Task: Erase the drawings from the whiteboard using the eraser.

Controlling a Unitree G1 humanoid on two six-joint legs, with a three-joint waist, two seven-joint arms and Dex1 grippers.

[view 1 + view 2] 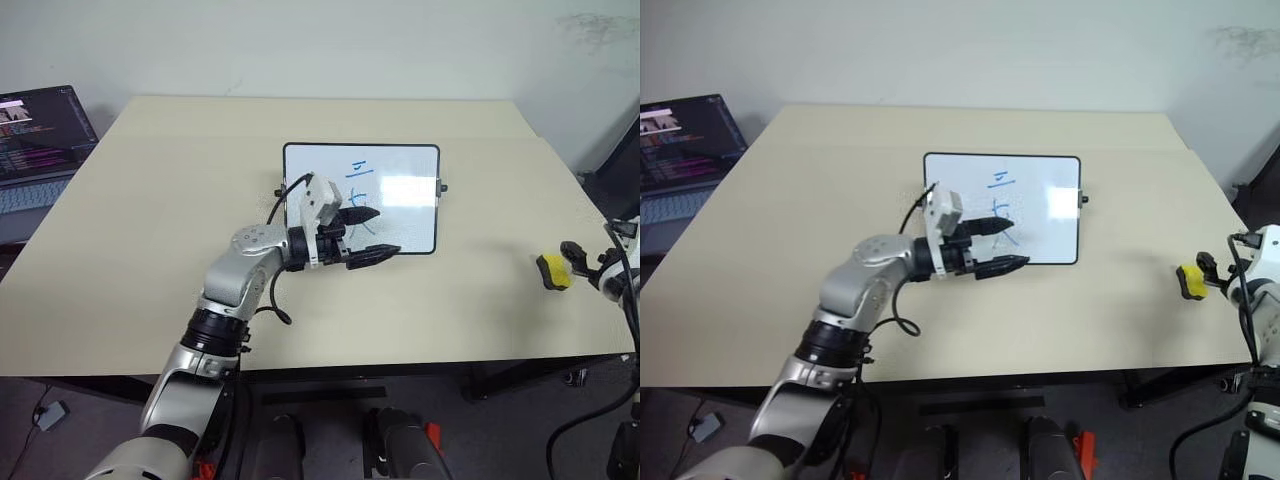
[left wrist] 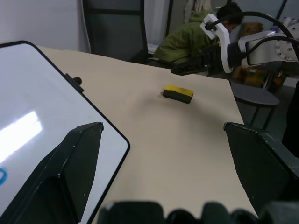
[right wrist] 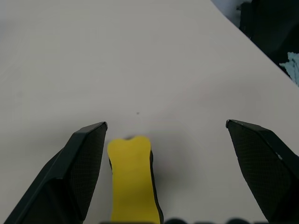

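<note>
The eraser's long sides (image 3: 154, 185) face the open fingers, so my right gripper should keep moving over the yellow eraser until the fingers get to its narrow middle (image 3: 133, 186), then close.
The whiteboard (image 1: 310, 160) stands mid-table, with the blue drawings (image 1: 360, 182) near its middle. My left gripper (image 1: 385, 232) hovers level just in front of the board's lower left part, pointing right with its fingers open and empty. The yellow eraser (image 1: 552, 271) lies on the table near the right edge, well away from the board. My right gripper (image 3: 166, 126) is open above the table, just right of the eraser (image 3: 133, 179), which shows between the fingers in the right wrist view, nearer the left one. The left wrist view also takes in the eraser (image 2: 178, 93) with the right gripper's fingers (image 2: 187, 70) just beyond it.
An open laptop (image 1: 40, 140) stands off the table's left side. A person in a green jacket (image 2: 187, 37) sits past the table's right edge, among dark chairs (image 2: 114, 28). Bare tabletop (image 1: 180, 170) surrounds the board.
</note>
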